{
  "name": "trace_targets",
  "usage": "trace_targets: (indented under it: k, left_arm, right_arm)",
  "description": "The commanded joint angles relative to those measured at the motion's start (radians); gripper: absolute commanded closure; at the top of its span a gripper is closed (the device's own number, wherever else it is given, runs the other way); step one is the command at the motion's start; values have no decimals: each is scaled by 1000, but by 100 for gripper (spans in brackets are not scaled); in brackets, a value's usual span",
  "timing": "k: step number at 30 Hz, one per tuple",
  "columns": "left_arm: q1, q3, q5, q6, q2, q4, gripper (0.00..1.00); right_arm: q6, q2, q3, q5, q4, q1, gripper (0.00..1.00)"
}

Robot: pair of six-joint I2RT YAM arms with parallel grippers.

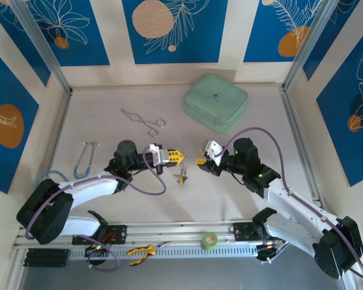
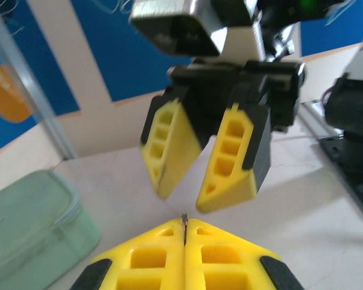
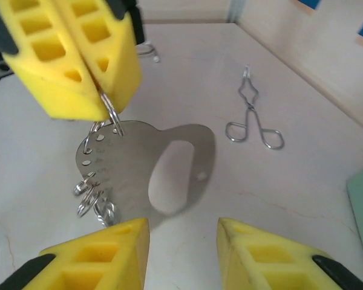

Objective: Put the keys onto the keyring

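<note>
The split ring's free part (image 3: 113, 115) faces my right gripper's open fingers (image 2: 196, 162), so I should keep the split ring held in my left gripper until my right gripper closes on it.
My left gripper (image 1: 177, 157) is shut on a small split ring at the top of the keyring (image 1: 181, 176), which hangs below it over the table's middle. In the right wrist view the keyring (image 3: 139, 163) is a flat silvery plate with an oval opening and several little rings along one edge, dangling from the left gripper's yellow fingers (image 3: 78, 66). A sliver of the ring (image 2: 184, 222) pokes up between the closed left fingertips. My right gripper (image 1: 201, 161) faces it a short way off, open and holding nothing, its fingertips (image 3: 124, 238) just short of the plate. In the top external view, a bit of yellow shows at the lower end of the hanging keyring.
Silver forceps (image 1: 144, 121) lie at the back left and a mint-green pouch (image 1: 215, 101) at the back right. A blue stethoscope (image 1: 85, 158) lies at the left. A green tape roll (image 1: 210, 240) and yellow-handled pliers (image 1: 140, 251) sit on the near rail.
</note>
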Motion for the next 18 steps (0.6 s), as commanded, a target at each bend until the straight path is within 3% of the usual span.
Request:
trace_targets:
  k: [1, 18]
  left_arm:
    - [8, -23, 155, 25, 28, 155, 100]
    - [7, -7, 247, 22, 92, 210, 100]
  right_arm:
    - [-133, -2, -14, -93, 40, 24, 66]
    - [-116, 22, -22, -198, 92, 82, 76]
